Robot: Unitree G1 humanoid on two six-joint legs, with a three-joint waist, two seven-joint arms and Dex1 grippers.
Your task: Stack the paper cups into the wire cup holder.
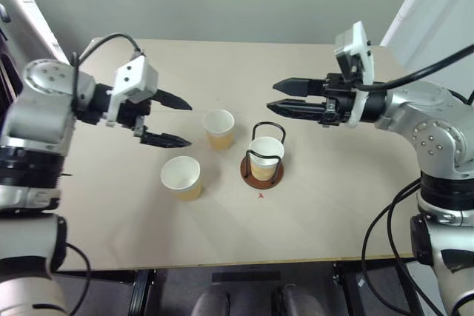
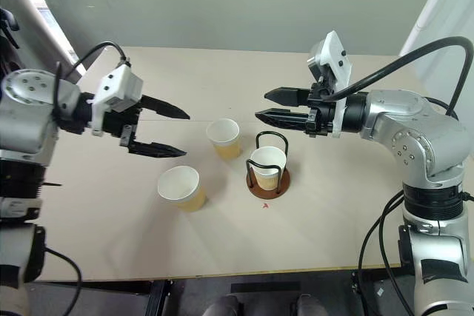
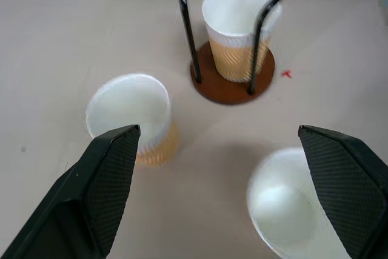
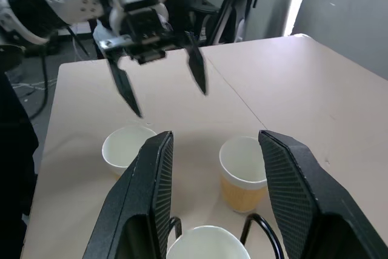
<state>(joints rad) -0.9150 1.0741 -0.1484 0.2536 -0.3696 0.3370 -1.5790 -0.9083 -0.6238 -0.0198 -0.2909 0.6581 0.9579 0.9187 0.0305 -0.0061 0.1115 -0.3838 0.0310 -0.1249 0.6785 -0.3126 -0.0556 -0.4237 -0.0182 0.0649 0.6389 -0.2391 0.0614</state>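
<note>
The cup in the holder is empty and tapered. The front paper cup will go deep inside it when I lower the front cup.
One paper cup stands upright inside the wire cup holder near the table's middle. A second paper cup stands just left of and behind the holder. The third paper cup stands further left and nearer the front. My left gripper hovers open above the table, left of the two loose cups, holding nothing. My right gripper hangs open and level above and behind the holder, pointing left, with nothing between its fingers. In the right wrist view the rear loose cup stands beyond that gripper's fingers.
The tan table has bare surface to the right of the holder and along its front edge. A small red mark lies just in front of the holder. A grey wall stands behind the table.
</note>
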